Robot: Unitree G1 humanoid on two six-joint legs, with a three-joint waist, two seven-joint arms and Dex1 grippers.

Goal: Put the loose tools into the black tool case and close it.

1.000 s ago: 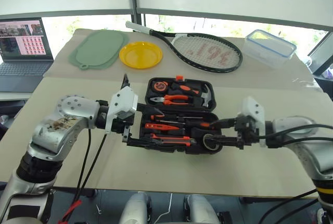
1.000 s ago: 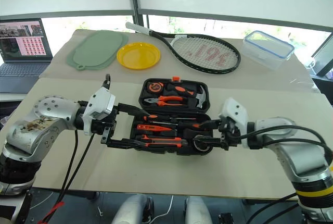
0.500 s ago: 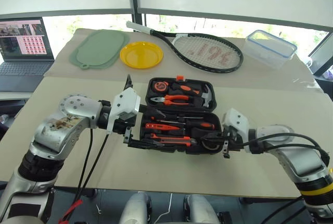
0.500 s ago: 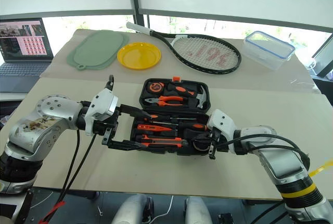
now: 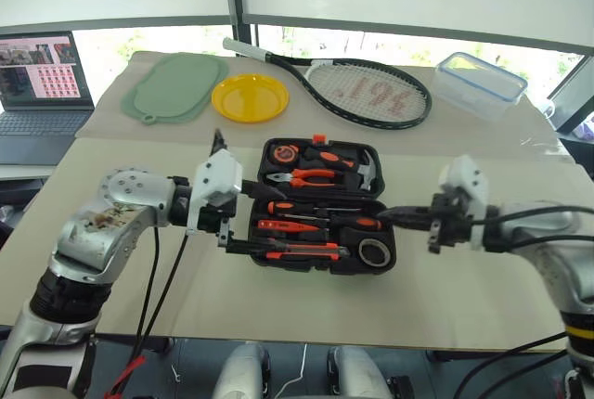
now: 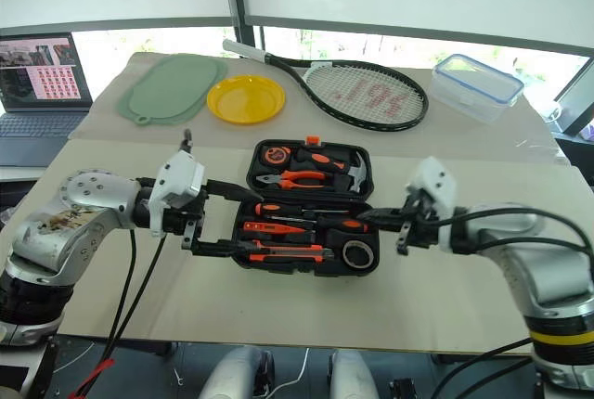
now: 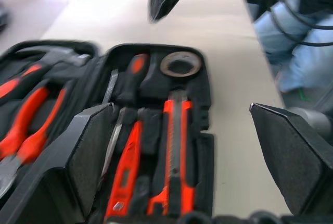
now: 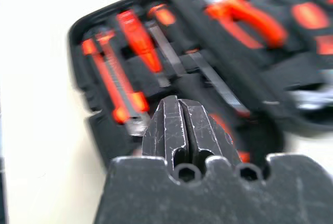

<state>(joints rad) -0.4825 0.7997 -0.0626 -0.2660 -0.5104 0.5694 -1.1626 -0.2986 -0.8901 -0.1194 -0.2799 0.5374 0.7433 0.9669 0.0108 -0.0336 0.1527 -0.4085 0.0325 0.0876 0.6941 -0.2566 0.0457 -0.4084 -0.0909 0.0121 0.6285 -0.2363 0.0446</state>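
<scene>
My right gripper is hovering closed over the case's front half point(image 5: 358, 230), where the lid has to fold. It should move back, open and grab the lid point(image 5: 379, 174) next to the hammer.
The black tool case point(image 5: 325, 269) lies open in the middle of the table. Its front half holds two slim screwdrivers point(image 5: 316, 206), an orange tester screwdriver point(image 5: 278, 226), the utility knife point(image 5: 302, 250) and the grey tape roll point(image 5: 375, 251) in the right corner. My left gripper point(image 5: 260, 223) is open at the case's left end, one finger above the recesses and one along the front edge. My right gripper point(image 5: 382, 216) is shut and empty, hovering just above the case's right end, its tip past the tape roll. The left wrist view looks over the knife point(image 7: 177, 146) and roll point(image 7: 180, 64).
Pliers point(image 5: 311, 176), a hammer point(image 5: 367, 169) and a tape measure point(image 5: 286, 152) sit in the lid half. Behind the case lie a tennis racket point(image 5: 371, 93), a yellow plate point(image 5: 251, 97), a green mat point(image 5: 176, 86) and a clear blue-rimmed box point(image 5: 481, 83). A laptop point(image 5: 42, 79) stands far left.
My right gripper shut, then drew up and to the right, away from the tape roll, which stays in the case. My left gripper shifted slightly along the case's left end.
</scene>
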